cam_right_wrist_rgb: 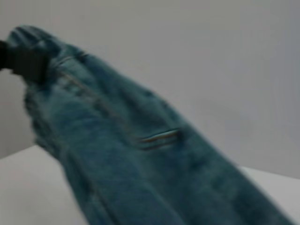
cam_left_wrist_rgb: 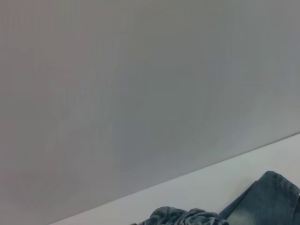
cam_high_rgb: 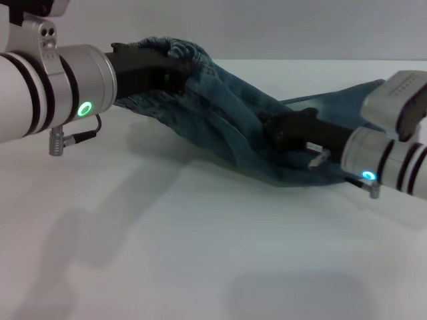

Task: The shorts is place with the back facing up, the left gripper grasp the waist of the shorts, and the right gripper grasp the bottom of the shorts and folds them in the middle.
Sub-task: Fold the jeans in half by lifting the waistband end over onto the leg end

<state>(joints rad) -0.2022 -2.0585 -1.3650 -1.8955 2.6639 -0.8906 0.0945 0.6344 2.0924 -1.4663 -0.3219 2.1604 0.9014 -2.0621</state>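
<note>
My right gripper is holding the leg while the shorts stretch straight (cam_high_rgb: 230,110) from the waist to the leg fabric. So it should ease toward the waist (cam_high_rgb: 180,50) and let go of the leg before the fold.
The blue-green denim shorts (cam_high_rgb: 227,113) are lifted at the waist, with the legs still on the white table (cam_high_rgb: 200,253), and stretched between both arms. My left gripper (cam_high_rgb: 172,69), a black claw on a white-silver arm with a green ring, is shut on the ruffled waist of the shorts (cam_high_rgb: 175,48) at the upper left. Lower and to the right, my right gripper (cam_high_rgb: 272,124) is shut on the leg fabric, with more denim (cam_high_rgb: 347,97) trailing behind it. In the right wrist view the shorts (cam_right_wrist_rgb: 140,154) slope down from the left gripper (cam_right_wrist_rgb: 23,63), with a back pocket slit (cam_right_wrist_rgb: 158,137) showing. A leg hem shows at the right, behind my right arm.
A plain grey wall (cam_high_rgb: 267,27) rises behind the table's far edge. The left wrist view shows mostly wall (cam_left_wrist_rgb: 140,93), a strip of table (cam_left_wrist_rgb: 225,178) and bits of denim (cam_left_wrist_rgb: 274,199) at its lower border.
</note>
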